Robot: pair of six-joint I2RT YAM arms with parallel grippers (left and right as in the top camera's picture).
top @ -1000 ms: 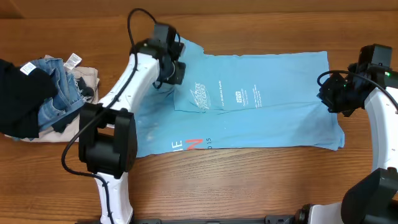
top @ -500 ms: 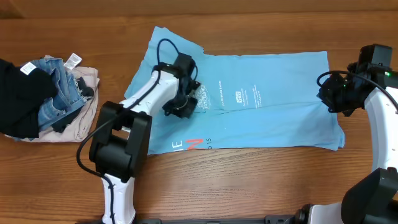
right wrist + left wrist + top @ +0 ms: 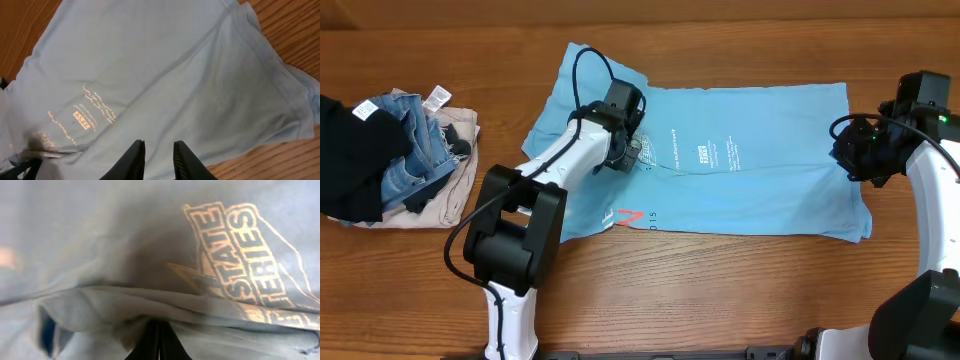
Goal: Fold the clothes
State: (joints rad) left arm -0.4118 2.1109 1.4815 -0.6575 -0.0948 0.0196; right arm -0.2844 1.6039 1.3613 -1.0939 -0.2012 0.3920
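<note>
I can see a raised fold (image 3: 125,298) bunching up the T-shirt beside the red letter. Next, my left gripper pulls the fold toward the heap of garments (image 3: 420,165) to spread that end of the T-shirt flat.
The clothes here are a light-blue T-shirt (image 3: 750,190) spread across the wooden table, with small white print in the middle and white-and-red letters (image 3: 630,217) near the front edge. My left gripper (image 3: 630,152) sits over the shirt's left half, shut on a raised fold of its fabric. In the left wrist view the black fingertips (image 3: 159,339) are pressed together under bunched cloth, beside a printed logo (image 3: 245,260). My right gripper (image 3: 852,150) hovers at the shirt's right edge. Its fingers (image 3: 159,152) stand slightly apart with nothing between them, above the shirt (image 3: 150,60).
A heap of other garments (image 3: 390,160), denim, black and beige, lies at the table's left end. The left arm's base (image 3: 548,355) stands at the front left and the right arm (image 3: 930,200) along the right edge. Bare wood (image 3: 720,290) runs along the front.
My left gripper came down on the shirt's left half, dragging fabric along; the lower-left part with the letters has shifted inward. The right arm stayed still.
</note>
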